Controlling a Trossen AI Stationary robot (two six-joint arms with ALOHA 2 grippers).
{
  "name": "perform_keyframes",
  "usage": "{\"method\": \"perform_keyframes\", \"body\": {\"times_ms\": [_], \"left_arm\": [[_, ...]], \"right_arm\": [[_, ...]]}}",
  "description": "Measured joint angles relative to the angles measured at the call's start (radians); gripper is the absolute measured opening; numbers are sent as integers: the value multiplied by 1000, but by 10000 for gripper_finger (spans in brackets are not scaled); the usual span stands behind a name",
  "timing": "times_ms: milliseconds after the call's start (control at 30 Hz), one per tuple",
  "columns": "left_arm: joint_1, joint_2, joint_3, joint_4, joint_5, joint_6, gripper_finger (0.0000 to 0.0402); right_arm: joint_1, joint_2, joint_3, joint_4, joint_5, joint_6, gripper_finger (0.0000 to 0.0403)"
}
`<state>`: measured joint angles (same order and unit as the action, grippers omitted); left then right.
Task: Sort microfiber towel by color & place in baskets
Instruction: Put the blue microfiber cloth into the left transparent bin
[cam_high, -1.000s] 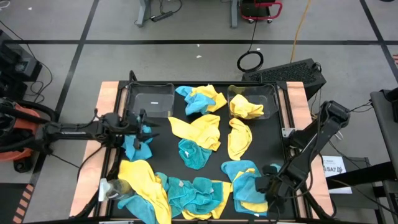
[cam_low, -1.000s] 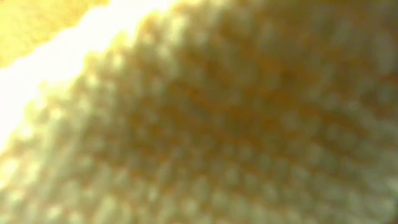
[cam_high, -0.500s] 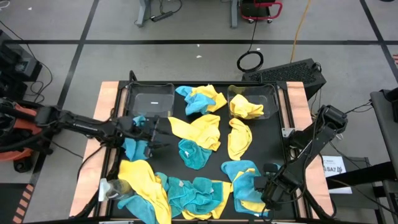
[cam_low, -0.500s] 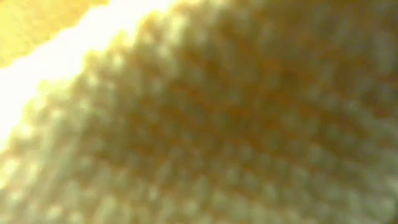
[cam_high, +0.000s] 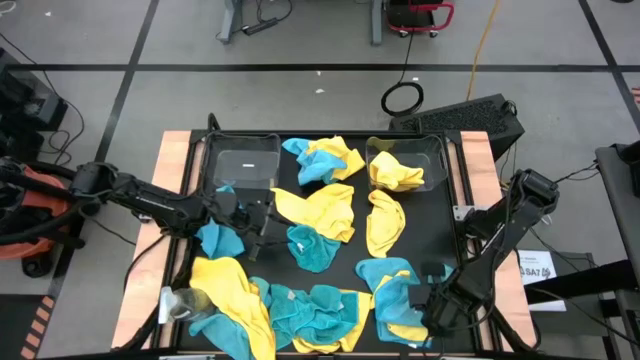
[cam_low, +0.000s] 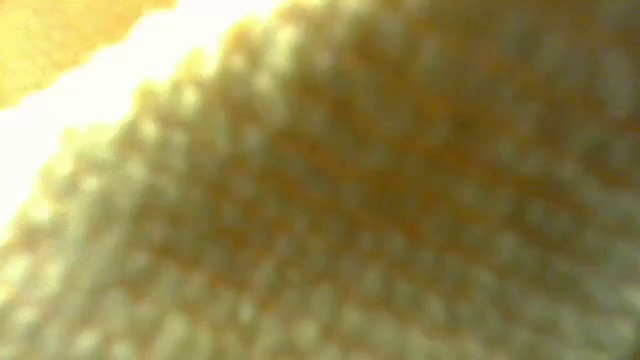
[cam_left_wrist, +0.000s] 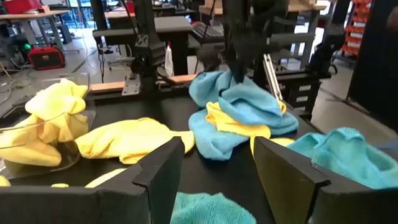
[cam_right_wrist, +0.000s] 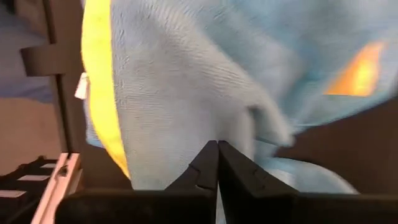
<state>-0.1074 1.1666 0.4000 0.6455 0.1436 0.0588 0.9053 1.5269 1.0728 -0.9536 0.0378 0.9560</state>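
Next, I pass the towel from my right gripper to my left gripper, because the blue towel (cam_high: 390, 284) lies far from the empty basket (cam_high: 241, 164) on my left gripper's side.
Yellow and teal microfiber towels (cam_high: 320, 212) lie scattered over the black table. Two clear baskets stand at the far edge. The left basket (cam_high: 246, 163) shows nothing inside, and the right basket (cam_high: 432, 152) holds a yellow towel (cam_high: 395, 176). My left gripper (cam_high: 268, 228) hovers open and level over the table's middle, nothing between its fingers (cam_left_wrist: 163, 167). My right gripper (cam_high: 428, 303) points down, shut on a teal towel (cam_left_wrist: 249, 109) in the teal-and-yellow heap at the near right. My right gripper comes from above, pointing down, and its shut fingers (cam_right_wrist: 208, 163) meet a raised fold of the teal towel (cam_right_wrist: 261, 127) at the top of the heap. The towel peaks up toward the fingers (cam_left_wrist: 231, 79). Its lower part rests on the heap; one layer or several, I cannot tell.
More towels lie heaped along the near edge (cam_high: 300, 305) and at the near left (cam_high: 230, 290). A teal towel (cam_high: 312, 250) lies just past my left gripper. A yellow towel (cam_low: 320, 200) covers the low view. Wooden rails (cam_high: 172, 160) edge the table.
My left gripper has gone toward the table's right edge, from beside the left basket out over the middle, with nothing in it. The teal towel at the left has stayed where it lay.
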Motion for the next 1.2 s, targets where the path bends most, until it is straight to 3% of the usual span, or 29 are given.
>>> {"method": "perform_keyframes", "body": {"times_ms": [133, 233, 533, 667, 767, 833, 1067, 1200], "left_arm": [[0, 6, 0, 0, 0, 0, 207], [0, 6, 0, 0, 0, 0, 207], [0, 6, 0, -6, 0, -1, 207], [0, 6, 0, -9, 0, -1, 207], [0, 6, 0, -9, 0, -2, 207], [0, 6, 0, -10, 0, -2, 207], [0, 6, 0, -6, -14, -4, 207], [0, 6, 0, -2, -14, -3, 207]], "right_arm": [[13, 0, 97, -85, 39, 6, 14], [33, -1, 123, -88, 96, -5, 45], [41, 0, 22, -30, 159, 94, 229], [41, 0, -41, 37, 119, 126, 268], [41, 0, -63, 94, 115, 117, 254], [37, 0, -66, 114, 115, 94, 224], [8, 0, -66, 155, 115, -37, 32], [-14, 0, -61, 160, 112, -83, 11]]}}
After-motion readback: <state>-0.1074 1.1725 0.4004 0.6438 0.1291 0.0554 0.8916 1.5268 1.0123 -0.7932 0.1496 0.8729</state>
